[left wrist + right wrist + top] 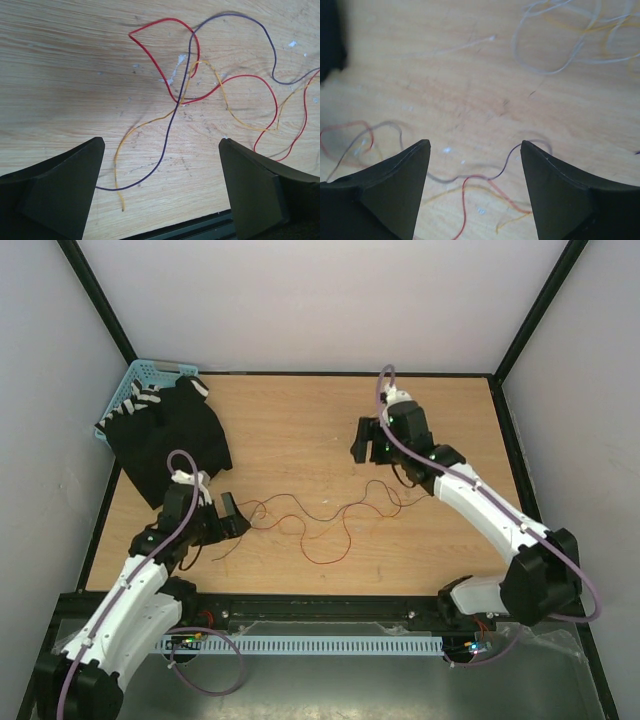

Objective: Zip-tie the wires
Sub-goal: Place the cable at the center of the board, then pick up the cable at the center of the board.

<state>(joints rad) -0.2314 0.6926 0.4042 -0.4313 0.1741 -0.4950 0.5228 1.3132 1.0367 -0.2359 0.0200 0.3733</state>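
Note:
Next, I raise the pale wire's loop point(546, 72) clear with my right gripper first, since it crosses an orange wire at the back point(587, 29), near my right gripper.
The wires point(310, 520) lie as a loose tangle of thin red, orange and dark purple strands across the middle of the table. My left gripper point(232, 516) is open and empty, low over their left end. In the left wrist view the strands point(175, 100) cross just ahead of the gripper point(161, 145), with purple and orange ends between the fingers. My right gripper point(368, 450) is open and empty above the right end, and strands point(485, 180) show between its fingers point(475, 145). A pale thin strip point(462, 45), apparently the zip tie, lies beyond, blurred.
A black cloth point(170, 440) lies at the back left, partly over a blue basket point(140, 380). A black rail point(330, 605) runs along the table's near edge. White walls with black frame posts enclose the table.

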